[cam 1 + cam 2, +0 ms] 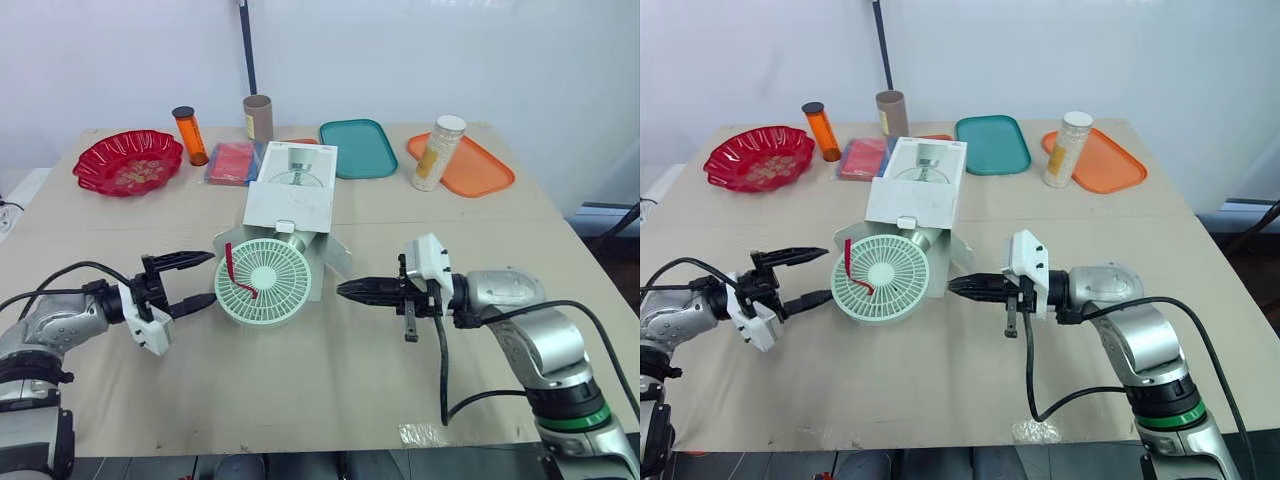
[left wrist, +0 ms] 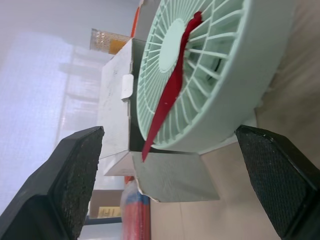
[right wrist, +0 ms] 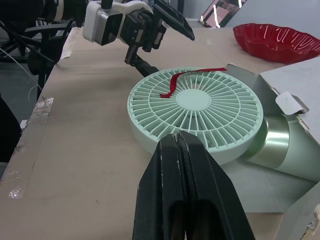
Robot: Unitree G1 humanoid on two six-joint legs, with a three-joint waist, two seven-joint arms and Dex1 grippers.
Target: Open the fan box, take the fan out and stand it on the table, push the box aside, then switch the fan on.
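Observation:
The flaps point(image 1: 337, 257) are spread out of the way, so when I pull the fan's head, the fan point(image 1: 263, 282) will slide out with its hidden base and leave the box behind.
A mint-green fan point(image 1: 262, 282) with a red ribbon on its grille lies on its side, its head sticking out of the open front of the white fan box point(image 1: 290, 190) in the middle of the table. The box flaps are spread open around it. My left gripper point(image 1: 205, 280) is open just left of the fan head, one finger point(image 2: 75, 170) on each side of its rim, not touching. My right gripper point(image 1: 348, 290) is shut on nothing and points at the fan from the right, a short gap away; in the right wrist view its tip point(image 3: 179, 137) is at the rim of the fan point(image 3: 195, 115).
Along the back of the table stand a red bowl point(image 1: 128, 160), an orange bottle point(image 1: 190, 135), a cardboard tube point(image 1: 258, 117), a red packet point(image 1: 232, 162), a teal tray point(image 1: 357, 148) and an orange tray point(image 1: 480, 170) with a jar point(image 1: 438, 152) beside it.

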